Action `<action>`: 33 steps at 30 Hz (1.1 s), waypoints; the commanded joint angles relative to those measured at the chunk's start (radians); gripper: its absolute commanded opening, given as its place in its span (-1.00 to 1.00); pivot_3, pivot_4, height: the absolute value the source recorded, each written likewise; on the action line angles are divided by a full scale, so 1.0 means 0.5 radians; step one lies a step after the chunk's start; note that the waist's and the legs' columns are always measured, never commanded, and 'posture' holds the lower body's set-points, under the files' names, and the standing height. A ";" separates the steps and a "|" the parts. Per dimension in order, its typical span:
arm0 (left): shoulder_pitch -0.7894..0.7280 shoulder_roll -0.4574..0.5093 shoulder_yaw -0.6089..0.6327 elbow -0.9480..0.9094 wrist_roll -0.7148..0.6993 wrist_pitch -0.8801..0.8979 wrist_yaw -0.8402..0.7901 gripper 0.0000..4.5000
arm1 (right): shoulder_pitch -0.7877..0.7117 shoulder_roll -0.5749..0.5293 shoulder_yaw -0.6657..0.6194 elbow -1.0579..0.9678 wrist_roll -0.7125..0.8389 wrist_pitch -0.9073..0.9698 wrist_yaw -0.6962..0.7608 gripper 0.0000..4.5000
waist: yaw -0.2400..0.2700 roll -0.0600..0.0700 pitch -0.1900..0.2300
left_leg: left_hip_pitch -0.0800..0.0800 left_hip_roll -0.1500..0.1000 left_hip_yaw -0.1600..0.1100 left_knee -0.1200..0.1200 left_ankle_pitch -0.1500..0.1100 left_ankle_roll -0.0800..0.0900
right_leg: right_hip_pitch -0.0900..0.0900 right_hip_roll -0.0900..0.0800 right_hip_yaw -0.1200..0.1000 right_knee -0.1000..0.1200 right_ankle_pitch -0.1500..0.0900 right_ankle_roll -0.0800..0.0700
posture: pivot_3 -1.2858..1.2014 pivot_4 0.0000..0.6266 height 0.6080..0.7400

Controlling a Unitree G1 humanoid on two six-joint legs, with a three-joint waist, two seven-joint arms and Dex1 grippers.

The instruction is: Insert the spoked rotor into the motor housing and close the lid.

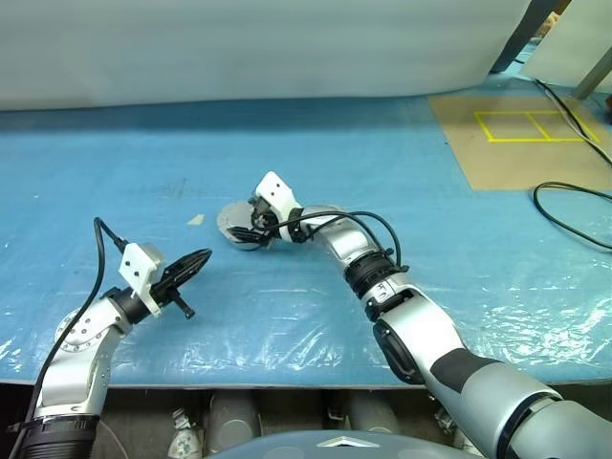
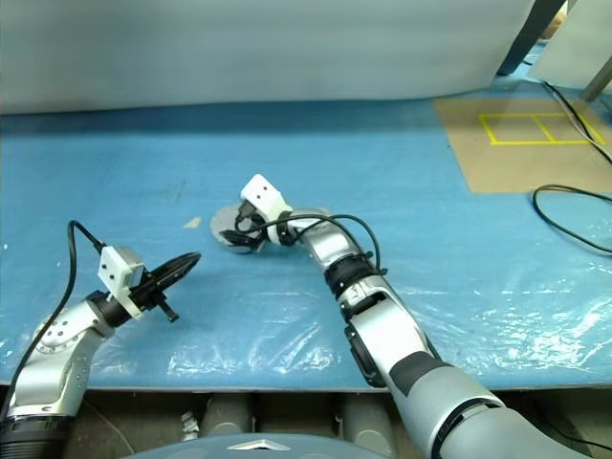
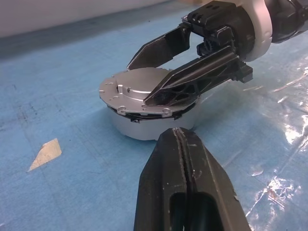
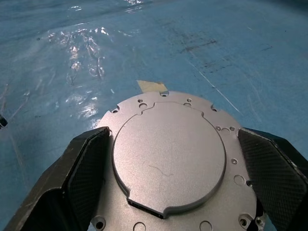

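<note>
My gripper will make the motor housing slide along with the lid when it drags the lid, because the lid's round rim sits squarely over the motor housing.
The motor housing, a shallow silver-grey puck, sits mid-table on the blue sheet. On top of it lies the lid, smooth light-grey face up, resting slightly askew with a dark gap at its near rim. My right gripper reaches over it with jaws wide open, one black finger along each side of the lid's rim. My left gripper hovers a short way to the left, shut and empty, its tip pointing at the housing. The spoked rotor is hidden.
A small scrap of beige tape lies on the sheet just left of the housing. A cardboard panel with yellow tape lines and a black cable lie at the far right. A white sheet hangs along the back.
</note>
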 commanded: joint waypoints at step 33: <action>-0.090 -0.115 -0.138 0.265 0.147 -0.321 0.133 -1.00 | -0.033 -0.015 0.027 -0.019 -0.084 -0.040 -0.022 0.33 | 0.003 0.001 0.000 | 0.003 0.000 0.000 0.003 0.000 0.000 | 0.002 0.000 0.000 0.004 0.000 0.000 | 0.03 -0.52 1.00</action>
